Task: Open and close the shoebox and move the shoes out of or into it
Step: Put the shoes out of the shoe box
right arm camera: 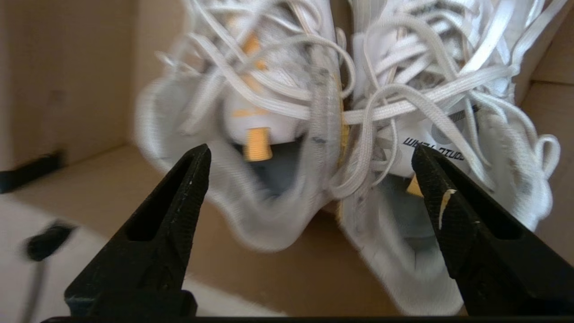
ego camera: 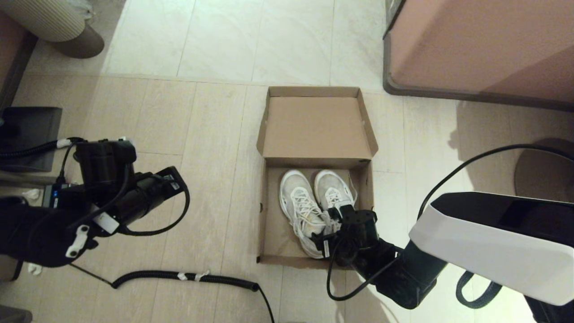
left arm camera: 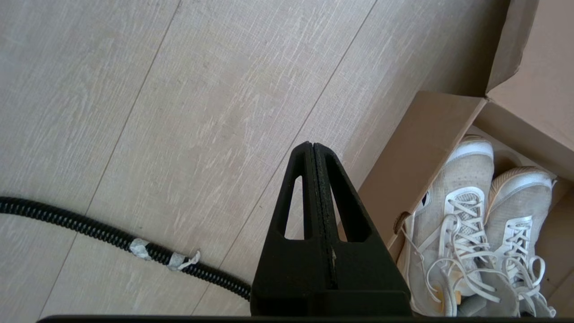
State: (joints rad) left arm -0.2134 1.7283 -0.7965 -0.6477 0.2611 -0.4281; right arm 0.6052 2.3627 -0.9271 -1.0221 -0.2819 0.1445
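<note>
My right gripper's fingers straddle the touching inner collars of both sneakers (right arm camera: pixel 329 137), so I keep lowering until they reach into the shoe openings (right arm camera: pixel 277 166), then close.
The brown cardboard shoebox (ego camera: pixel 269 215) sits on the floor with its lid (ego camera: pixel 316 128) flipped back flat. Both white sneakers (ego camera: pixel 300 202) lie side by side inside, toes toward the lid. My right gripper (ego camera: pixel 332 214) hovers over their heel ends, open, its fingers (right arm camera: pixel 186 179) spread on either side of the touching inner collars of the two sneakers (right arm camera: pixel 287 112). Nothing is pinched between them. My left gripper (left arm camera: pixel 313 146) is shut and empty, held above the floor to the left of the shoebox (left arm camera: pixel 412 152), with the sneakers (left arm camera: pixel 466 224) visible beyond its wall.
A pinkish wall with a grey skirting board (ego camera: pixel 480 45) stands at the far right behind the box. A black coiled cable (ego camera: pixel 188 277) lies on the floor at the near left, also in the left wrist view (left arm camera: pixel 112 235). A dark flat object (ego camera: pixel 29 134) sits at the left edge.
</note>
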